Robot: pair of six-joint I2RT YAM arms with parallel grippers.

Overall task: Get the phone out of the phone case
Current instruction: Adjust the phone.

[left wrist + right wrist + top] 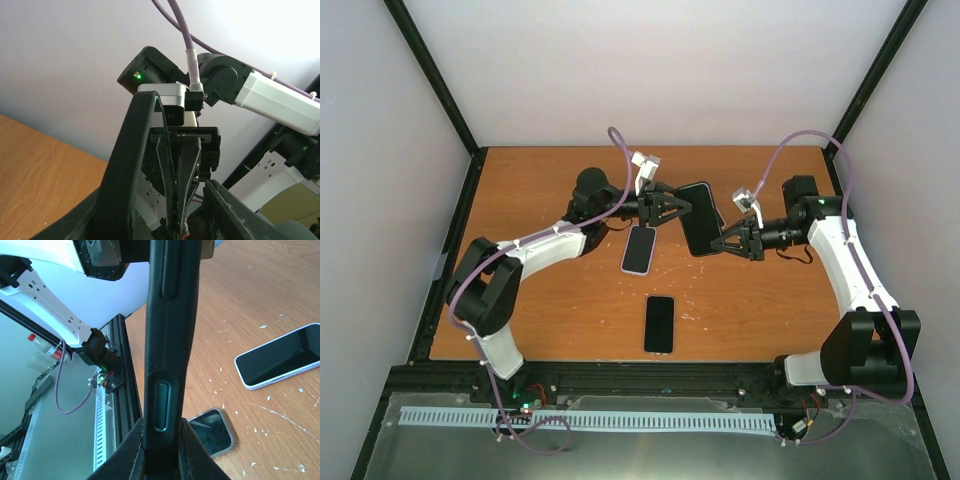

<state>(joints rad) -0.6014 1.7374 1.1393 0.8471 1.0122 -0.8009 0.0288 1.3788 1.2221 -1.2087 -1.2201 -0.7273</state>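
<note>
The case's button side is pinched by my right gripper, the phone snug inside, so that gripper should open and peel the case from the phone's lower corner.
A phone in a black case hangs in the air between my two grippers, above the middle of the table. My right gripper is shut on its lower end. In the right wrist view the case's side with its buttons stands edge-on, pinched between my fingers. My left gripper is at the case's upper left edge with its jaws spread. In the left wrist view the black rim runs up the left side, and one finger stands apart from it on the right.
A phone in a white case lies face up on the wooden table below the held one; it also shows in the right wrist view. A dark phone with a grey rim lies nearer the front edge.
</note>
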